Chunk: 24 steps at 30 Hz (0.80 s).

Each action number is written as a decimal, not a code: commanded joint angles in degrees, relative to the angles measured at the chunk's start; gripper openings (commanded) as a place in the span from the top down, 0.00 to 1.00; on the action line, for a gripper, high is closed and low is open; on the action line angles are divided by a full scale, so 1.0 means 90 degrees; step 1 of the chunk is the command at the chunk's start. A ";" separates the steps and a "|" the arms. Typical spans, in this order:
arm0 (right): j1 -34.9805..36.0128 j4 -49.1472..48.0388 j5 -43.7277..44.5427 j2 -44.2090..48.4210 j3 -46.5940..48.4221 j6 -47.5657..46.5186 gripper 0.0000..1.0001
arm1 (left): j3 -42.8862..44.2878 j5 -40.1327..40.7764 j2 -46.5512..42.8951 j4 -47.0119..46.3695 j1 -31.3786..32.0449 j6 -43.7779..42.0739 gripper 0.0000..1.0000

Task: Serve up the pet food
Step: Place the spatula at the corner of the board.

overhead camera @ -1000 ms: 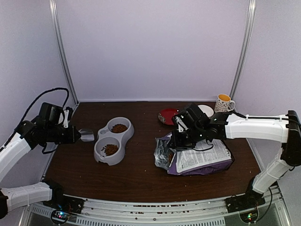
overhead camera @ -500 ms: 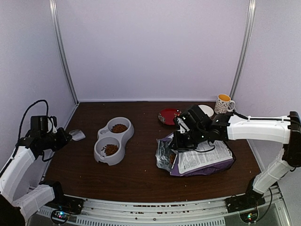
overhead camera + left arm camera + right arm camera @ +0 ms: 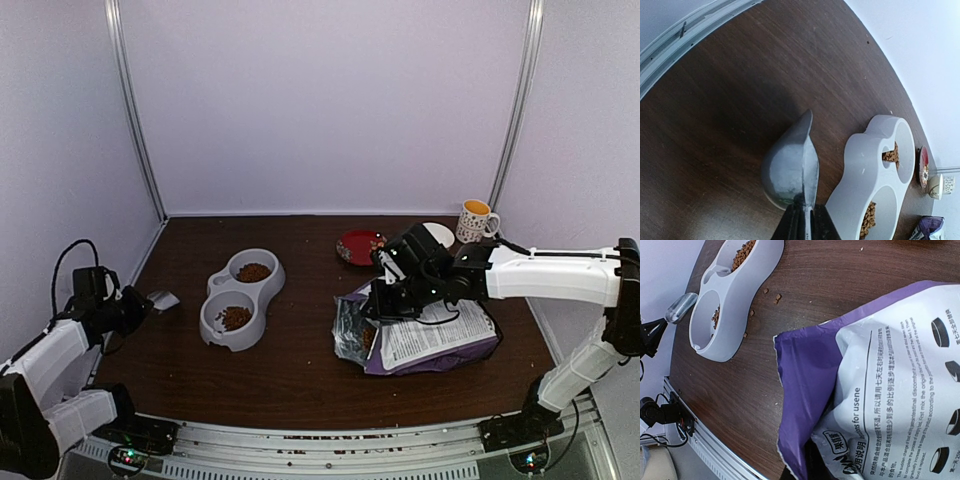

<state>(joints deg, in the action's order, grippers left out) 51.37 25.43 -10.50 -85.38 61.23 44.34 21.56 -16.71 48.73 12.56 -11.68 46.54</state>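
The empty grey scoop [image 3: 163, 300] is over clear table [image 3: 160, 326] beside the filled white double bowl. My left gripper carries on lowering the scoop until it touches down, and then lets go.
The pet food [image 3: 235, 318] lies as brown kibble in both wells of a white double bowl [image 3: 216, 300]; it also shows in the left wrist view [image 3: 869, 220] and the right wrist view [image 3: 742, 255]. My left gripper [image 3: 138, 303] is shut on the handle of a grey scoop [image 3: 163, 298] at the far left, apart from the bowl. In the left wrist view the scoop [image 3: 790, 170] stands on edge just above the table, and no kibble shows in it. My right gripper [image 3: 380, 303] is shut on the torn mouth of the purple printed bag [image 3: 430, 338], which lies flat.
A red plate [image 3: 357, 246], a white dish [image 3: 438, 233] and a patterned mug [image 3: 477, 220] stand at the back right. A few loose pellets [image 3: 771, 295] lie on the table between bowl and bag. The table's left rail [image 3: 685, 45] is close to the scoop.
My left arm has drawn back to the left with the scoop, from beside the bowl to the table's left edge. The right gripper and bag have barely shifted.
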 commanded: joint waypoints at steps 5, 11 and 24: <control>-0.0111 0.0362 0.0245 0.0017 0.0026 0.0064 1.00 | -0.0496 0.0127 0.0454 -0.1205 -0.0140 0.0345 1.00; -0.0122 0.0397 0.0258 -0.0001 0.0062 0.0058 1.00 | -0.0867 0.0116 0.0765 -0.1618 -0.0149 0.0419 1.00; -0.0127 0.0440 0.0249 -0.0039 0.0117 0.0052 1.00 | -0.1119 0.0393 0.0757 -0.1497 -0.0151 0.0391 0.79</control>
<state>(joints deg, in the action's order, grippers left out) 51.33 25.98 -10.50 -85.41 61.47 44.31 13.28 -16.21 54.74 -5.67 -12.45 50.15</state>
